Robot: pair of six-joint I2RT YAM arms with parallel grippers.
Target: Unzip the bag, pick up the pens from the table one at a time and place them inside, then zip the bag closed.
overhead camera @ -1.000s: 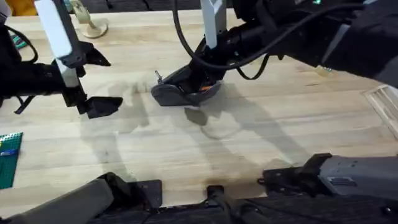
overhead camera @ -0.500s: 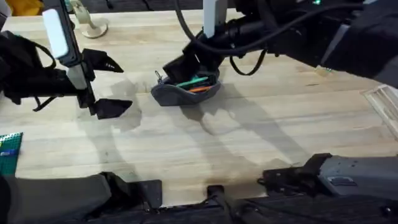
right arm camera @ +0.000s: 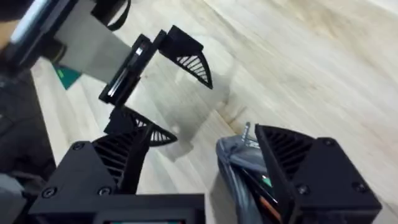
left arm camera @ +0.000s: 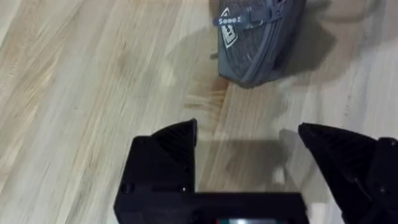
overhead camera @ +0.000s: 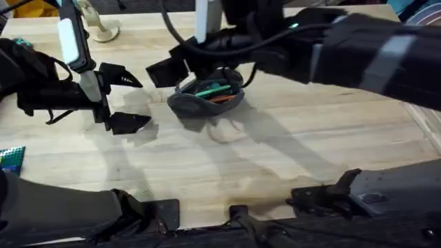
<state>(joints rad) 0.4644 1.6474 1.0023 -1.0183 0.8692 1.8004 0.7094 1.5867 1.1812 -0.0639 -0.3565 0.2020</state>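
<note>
The pens (overhead camera: 213, 91) lie sunk below the bag's rim, so the grey bag (overhead camera: 198, 107) will zip shut over them to its far end when I pull the zipper.
The grey bag (overhead camera: 205, 100) lies unzipped on the table (overhead camera: 275, 158), a little behind the middle. A green pen (overhead camera: 212, 89) and an orange one (overhead camera: 222, 98) lie inside it. My right gripper (overhead camera: 180, 71) hovers open over the bag's left end with nothing held; its wrist view has the bag (right arm camera: 239, 165) and the zipper pull (right arm camera: 247, 132) between its fingers. My left gripper (overhead camera: 124, 98) stands open and empty just left of the bag, its fingers apart from the fabric. The bag's end (left arm camera: 261, 37) faces the left gripper (left arm camera: 249, 146).
A small wooden stand (overhead camera: 100, 27) sits at the back left. A green flat item (overhead camera: 10, 160) lies at the left edge. Bare tabletop stretches in front of the bag and to its right.
The right gripper has risen a little and shifted left, uncovering the pens inside. The left gripper has crept right, closer to the bag.
</note>
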